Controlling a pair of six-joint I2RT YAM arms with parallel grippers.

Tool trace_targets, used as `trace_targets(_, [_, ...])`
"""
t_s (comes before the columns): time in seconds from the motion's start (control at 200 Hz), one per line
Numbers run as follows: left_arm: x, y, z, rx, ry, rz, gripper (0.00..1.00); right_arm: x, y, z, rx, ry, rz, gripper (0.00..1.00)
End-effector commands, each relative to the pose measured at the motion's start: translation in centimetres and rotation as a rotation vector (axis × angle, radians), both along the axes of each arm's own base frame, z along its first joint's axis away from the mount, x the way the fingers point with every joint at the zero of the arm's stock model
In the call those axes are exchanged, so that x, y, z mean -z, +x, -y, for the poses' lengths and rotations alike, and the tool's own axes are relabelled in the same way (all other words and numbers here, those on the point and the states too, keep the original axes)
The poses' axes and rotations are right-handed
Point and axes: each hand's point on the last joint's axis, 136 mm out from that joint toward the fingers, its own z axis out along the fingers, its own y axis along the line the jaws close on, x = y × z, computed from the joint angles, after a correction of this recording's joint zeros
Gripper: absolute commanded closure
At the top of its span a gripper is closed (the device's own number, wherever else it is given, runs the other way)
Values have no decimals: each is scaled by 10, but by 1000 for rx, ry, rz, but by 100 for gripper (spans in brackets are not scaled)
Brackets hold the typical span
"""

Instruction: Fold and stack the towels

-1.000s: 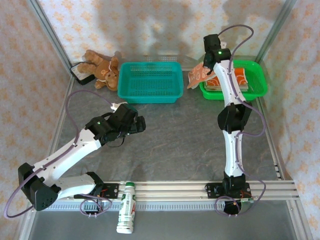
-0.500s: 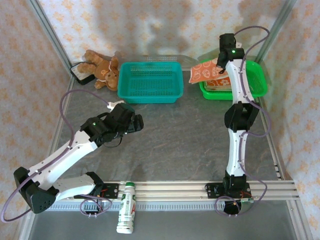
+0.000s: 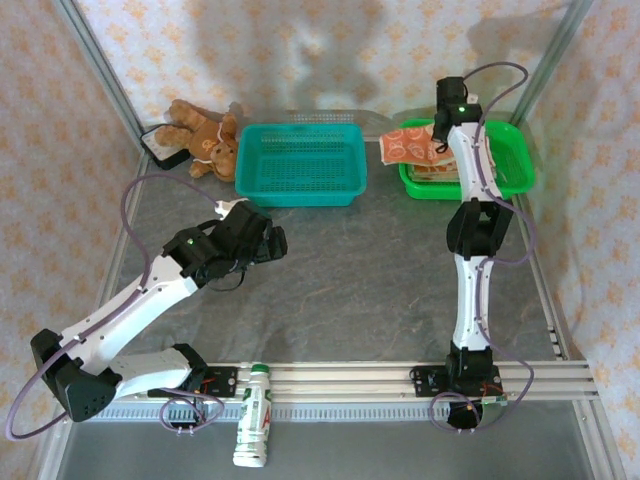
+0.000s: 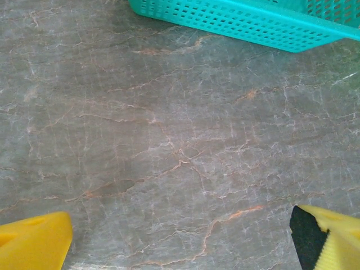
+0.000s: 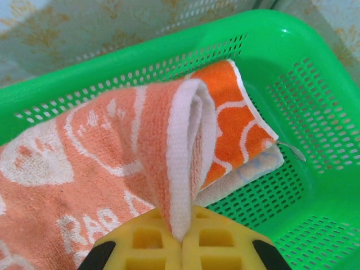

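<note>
The towel I hold lies along the stack with its white edge (image 5: pixel 180 154) short of the stack's end (image 5: pixel 256 109). My right gripper keeps pulling until the two ends line up.
An orange towel with white prints (image 3: pixel 405 148) hangs over the left rim of the green basket (image 3: pixel 518 176) at the back right. My right gripper (image 3: pixel 441 128) is shut on its white-edged fold. In the right wrist view the towel (image 5: pixel 101 163) bunches up from between my yellow fingers (image 5: pixel 225 247), where the right gripper (image 5: pixel 181 239) pinches it. Under it in the green basket (image 5: pixel 315 112) lie another orange towel (image 5: pixel 239 132) and a pale cloth (image 5: pixel 253 171). My left gripper (image 3: pixel 270 243) hovers open over the table, and the left wrist view has its left gripper (image 4: pixel 180 247) tips far apart with nothing between them.
A teal basket (image 3: pixel 300 165) stands at the back centre, its wall (image 4: pixel 253 22) just beyond my left gripper. A brown teddy bear (image 3: pixel 205 135) lies at the back left. A white bottle (image 3: pixel 255 415) lies across the front rail. Patterned walls close in the sides.
My right gripper has come down and moved right and back with the towel, from the basket's left side to above it. The left arm has shifted slightly left.
</note>
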Motion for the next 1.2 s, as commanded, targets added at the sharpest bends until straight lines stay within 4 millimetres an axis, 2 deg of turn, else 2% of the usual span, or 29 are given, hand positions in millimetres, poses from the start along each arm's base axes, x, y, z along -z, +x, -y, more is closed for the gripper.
trace_targets(0.0, [-11, 1, -11, -46, 28, 13, 0, -20, 9, 14, 39, -77, 69, 100])
trace_targets(0.26, [-9, 1, -13, -63, 29, 12, 0, -31, 14, 36, 93, -156, 112, 100])
trace_targets(0.48, [-3, 4, -8, -64, 25, -3, 0, -26, 16, 51, 115, -141, 119, 100])
trace_targets(0.661, [-2, 7, -5, -61, 27, -13, 0, -29, 22, 60, 120, -135, 152, 100])
trace_targets(0.761, [1, 8, -3, -59, 29, -21, 0, -28, 30, 57, 99, -112, 177, 99])
trace_targets(0.816, [1, 9, -3, -58, 27, -23, 0, -24, 36, 55, 86, -100, 186, 93])
trace_targets(0.871, [2, 9, -2, -57, 28, -28, 0, -18, 40, 54, 78, -85, 190, 80])
trace_targets(0.926, [3, 9, -2, -57, 29, -32, 0, -11, 41, 54, 81, -79, 183, 76])
trace_targets(0.961, [2, 8, -2, -59, 28, -31, 0, -8, 41, 55, 89, -79, 179, 68])
trace_targets(1.006, [2, 7, -3, -60, 29, -33, 0, -6, 39, 57, 101, -87, 171, 50])
trace_targets(1.041, [3, 7, -4, -62, 32, -33, 0, -5, 38, 58, 105, -91, 165, 41])
trace_targets(1.076, [2, 6, -5, -65, 35, -31, 0, -6, 37, 59, 110, -98, 164, 28])
trace_targets(1.101, [1, 6, -6, -67, 35, -28, 0, -7, 36, 60, 112, -101, 164, 14])
trace_targets(1.121, [1, 6, -7, -70, 36, -24, 0, -8, 36, 59, 112, -100, 165, 11])
trace_targets(1.136, [1, 5, -8, -71, 38, -23, 0, -8, 36, 59, 110, -98, 165, 2])
trace_targets(1.196, [-1, 5, -10, -75, 41, -16, 0, -12, 34, 58, 109, -82, 172, 1])
